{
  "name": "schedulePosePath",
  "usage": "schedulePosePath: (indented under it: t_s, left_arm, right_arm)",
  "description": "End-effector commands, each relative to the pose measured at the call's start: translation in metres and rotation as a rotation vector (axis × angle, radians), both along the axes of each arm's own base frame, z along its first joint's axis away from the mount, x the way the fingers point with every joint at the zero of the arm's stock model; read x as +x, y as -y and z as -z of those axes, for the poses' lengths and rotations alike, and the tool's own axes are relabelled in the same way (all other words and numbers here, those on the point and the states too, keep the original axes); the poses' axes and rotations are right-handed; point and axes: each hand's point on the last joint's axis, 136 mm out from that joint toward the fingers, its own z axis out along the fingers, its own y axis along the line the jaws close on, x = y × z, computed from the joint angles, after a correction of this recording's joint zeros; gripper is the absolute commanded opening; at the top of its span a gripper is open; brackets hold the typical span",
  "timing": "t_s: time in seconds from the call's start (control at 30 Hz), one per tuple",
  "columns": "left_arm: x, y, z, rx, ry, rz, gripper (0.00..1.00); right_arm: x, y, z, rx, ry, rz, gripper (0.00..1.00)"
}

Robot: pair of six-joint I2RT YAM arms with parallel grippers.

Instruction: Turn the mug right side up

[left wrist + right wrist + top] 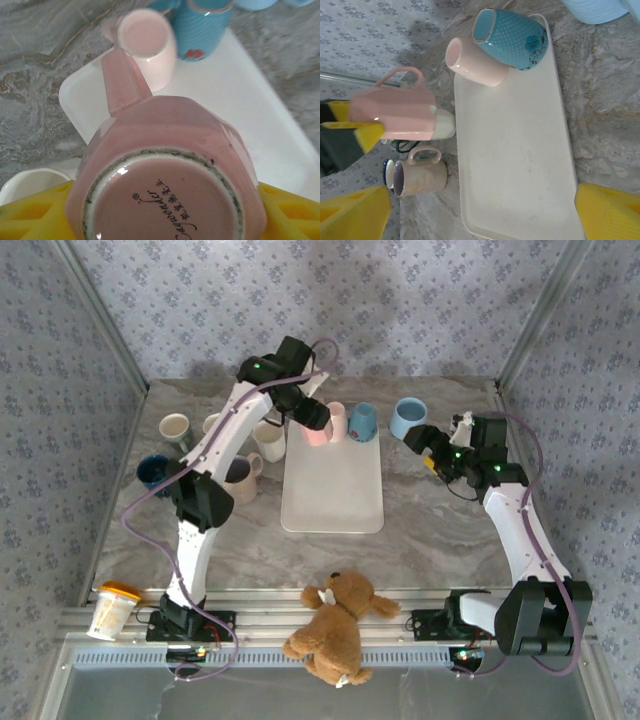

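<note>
My left gripper is holding the pink mug by its upturned base (162,202). I should tilt the mug level and let my right gripper grab its rim end (428,122).
A pink faceted mug (165,190) is clamped between the yellow fingers (287,212) of my left gripper (312,418). Its printed base faces the wrist camera and its handle (125,82) points away. From the right wrist view the mug (395,112) hangs base-up just off the far left corner of the white tray (515,150). My right gripper (428,445) stands open to the right of the tray, its yellow fingertips (610,210) wide apart with nothing between them.
A plain pink cup (337,420) and a dotted blue cup (362,421) stand on the tray's (332,500) far end. A light blue mug (408,418) sits by the right gripper. Several mugs crowd the left, including a beige one (240,480). A teddy bear (335,625) lies at the front.
</note>
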Motion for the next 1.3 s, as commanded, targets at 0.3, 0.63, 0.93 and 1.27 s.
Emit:
schedulePosePath:
  t_s: [0.3, 0.63, 0.93, 1.27]
  left_arm:
    - [-0.051, 0.028, -0.149, -0.618, 0.102, 0.093, 0.63]
    - [-0.060, 0.021, -0.164, -0.842, 0.141, 0.043, 0.64]
    - [-0.060, 0.016, -0.171, -0.990, 0.135, 0.025, 0.66]
    - [-0.054, 0.023, -0.165, -1.094, 0.064, 0.026, 0.65]
  right_arm:
    - [-0.004, -0.025, -0.050, 0.166, 0.185, -0.109, 0.96]
    - [-0.014, -0.038, -0.077, 0.224, 0.325, -0.158, 0.90]
    - [-0.009, -0.055, -0.107, 0.267, 0.426, -0.218, 0.86]
    - [-0.018, -0.084, -0.128, 0.299, 0.465, -0.322, 0.79]
